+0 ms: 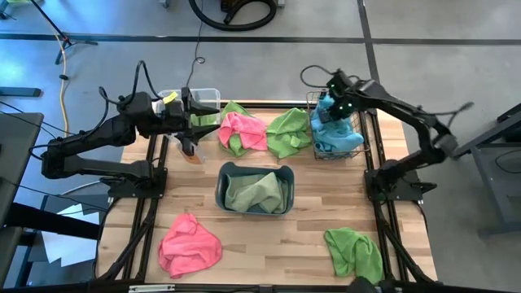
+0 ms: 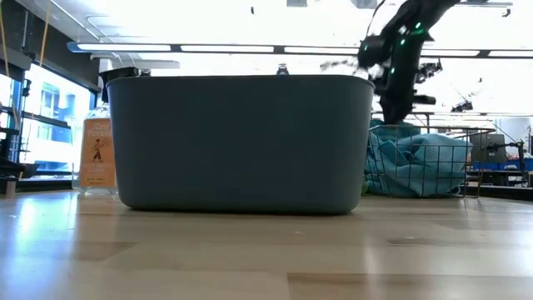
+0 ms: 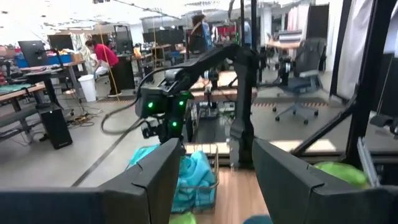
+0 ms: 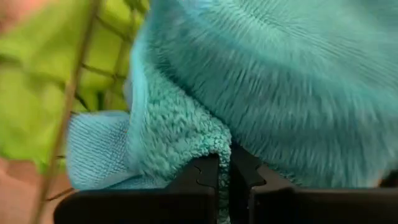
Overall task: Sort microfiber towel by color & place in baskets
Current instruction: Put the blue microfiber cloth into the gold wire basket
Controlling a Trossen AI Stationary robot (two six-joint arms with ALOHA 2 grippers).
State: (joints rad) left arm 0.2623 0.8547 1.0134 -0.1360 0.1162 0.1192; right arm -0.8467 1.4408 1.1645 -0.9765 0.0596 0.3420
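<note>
My right gripper keeps lowering the pinched edge into the blue heap [image 1: 326, 124] and lets go there, because the blue towel's bulk [image 1: 340, 138] is inside the wire basket's rim.
My right gripper [image 1: 330, 110] hangs over the dark wire-mesh basket [image 1: 356, 150] at the table's far right, shut on a blue towel [image 4: 280, 74] from the blue heap [image 2: 416, 162] inside. A green towel [image 1: 256, 194] lies in the grey-blue tub [image 1: 221, 189] at mid-table. The clear bin [image 1: 207, 96] stands far left, with my left gripper [image 3: 214, 186] held level beside it, open, nothing between its fingers. Loose on the table lie a pink towel [image 1: 242, 132] and a green one [image 1: 289, 130] at the far middle, a pink one [image 1: 189, 244] near left and a green one [image 1: 354, 252] near right. My right gripper pinches a thin edge of the blue towel [image 4: 221, 146] between its two fingers [image 4: 196, 180]. The fingers come steeply from above, pointing down into the wire basket. The towel bulges just beyond the fingertips, and its bulk rests with the blue heap in the basket.
A bottle with an orange label [image 2: 97, 154] stands on the table below my left gripper, near the clear bin. Bare wood lies between the tub and the two near towels. Beyond the table there are desks, chairs and a person in red [image 3: 102, 53].
</note>
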